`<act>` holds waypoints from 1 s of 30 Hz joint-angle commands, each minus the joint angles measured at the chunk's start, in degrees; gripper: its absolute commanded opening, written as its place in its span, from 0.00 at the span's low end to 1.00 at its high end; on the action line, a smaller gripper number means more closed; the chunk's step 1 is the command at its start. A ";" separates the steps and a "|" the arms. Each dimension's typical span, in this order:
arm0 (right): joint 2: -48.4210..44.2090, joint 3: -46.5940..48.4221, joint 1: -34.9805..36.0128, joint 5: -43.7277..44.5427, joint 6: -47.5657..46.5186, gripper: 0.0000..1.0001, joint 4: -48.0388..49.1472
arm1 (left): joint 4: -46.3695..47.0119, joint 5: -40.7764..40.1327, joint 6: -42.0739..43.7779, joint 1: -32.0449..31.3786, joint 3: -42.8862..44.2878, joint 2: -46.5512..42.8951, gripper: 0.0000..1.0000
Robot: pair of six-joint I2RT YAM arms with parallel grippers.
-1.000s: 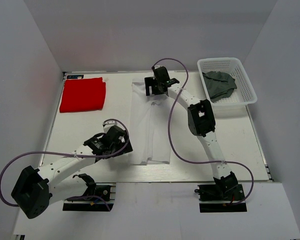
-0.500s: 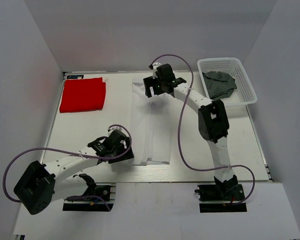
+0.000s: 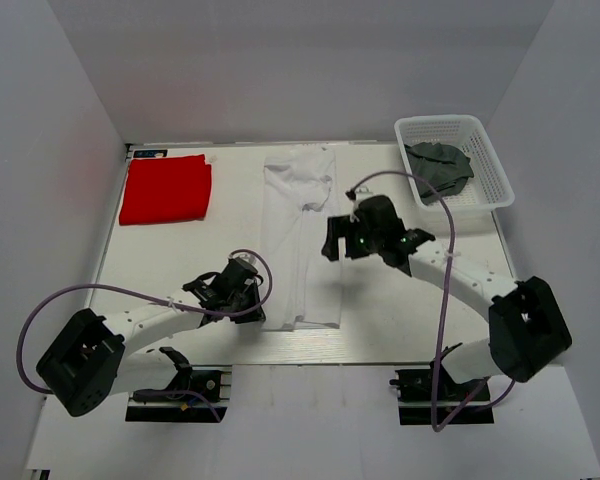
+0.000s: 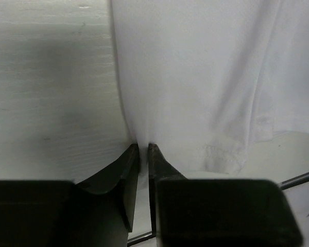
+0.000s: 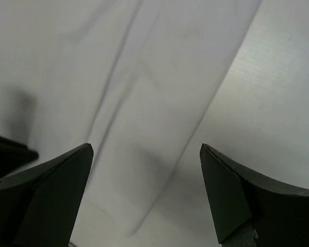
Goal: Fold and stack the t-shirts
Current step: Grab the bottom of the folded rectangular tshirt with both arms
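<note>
The white t-shirt [image 3: 303, 255] lies limp and creased, so it should fold back on itself when I carry the t-shirt's near hem [image 3: 320, 325] over toward its far end.
The white t-shirt [image 3: 295, 270] lies as a long narrow strip down the middle of the table. My left gripper [image 3: 257, 308] is at its near left corner. In the left wrist view its fingers [image 4: 143, 146] stand almost together with the white t-shirt's [image 4: 195, 77] edge pinched between them. My right gripper [image 3: 332, 243] hovers open over the strip's right edge at mid-length. The right wrist view shows the wide-apart fingers [image 5: 147, 149] above the white cloth [image 5: 92, 62]. The red t-shirt [image 3: 166, 188] lies folded at the far left. The dark grey-green t-shirt [image 3: 438, 168] sits crumpled in the basket.
The white lattice basket [image 3: 485, 150] stands at the far right corner. Bare table [image 3: 420, 300] lies to the right of the strip, and the table's near edge [image 3: 310, 352] runs just below the shirt's hem. A purple cable loops above each arm.
My left gripper closed on the near left corner of the white t-shirt. My right arm swung back from the shirt's far end to its middle right edge, staying open.
</note>
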 commanded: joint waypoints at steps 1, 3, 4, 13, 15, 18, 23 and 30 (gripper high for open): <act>-3.68 -6.70 1.51 -4.08 4.97 0.90 -3.42 | -1.66 3.14 1.93 -0.34 -1.18 1.12 0.24; -5.35 -8.90 2.22 -6.70 6.63 0.90 -5.91 | -1.66 3.85 1.93 -0.34 -1.18 0.60 0.22; -5.79 -9.96 3.17 -7.94 7.16 0.90 -6.79 | -2.27 3.86 1.93 -0.34 -1.18 0.07 0.22; -8.00 -20.59 5.82 -16.12 14.99 0.90 -6.27 | -8.86 2.63 -1.59 -0.34 -1.80 -3.00 0.46; -7.82 -22.00 6.26 -16.48 15.60 0.89 -5.92 | -8.87 3.67 -2.12 -0.34 -3.02 -3.54 0.46; -7.38 -22.89 6.61 -17.18 16.04 0.85 -3.55 | -5.63 4.56 -2.12 -0.34 -4.25 -4.33 0.46; -5.80 -23.49 7.05 -17.62 16.75 0.71 -1.71 | -5.62 5.35 -2.12 -0.34 -4.26 -3.01 0.42; -5.01 -24.56 7.05 -17.18 17.19 0.36 1.29 | -2.98 6.67 -0.54 -0.34 -3.65 -0.47 0.15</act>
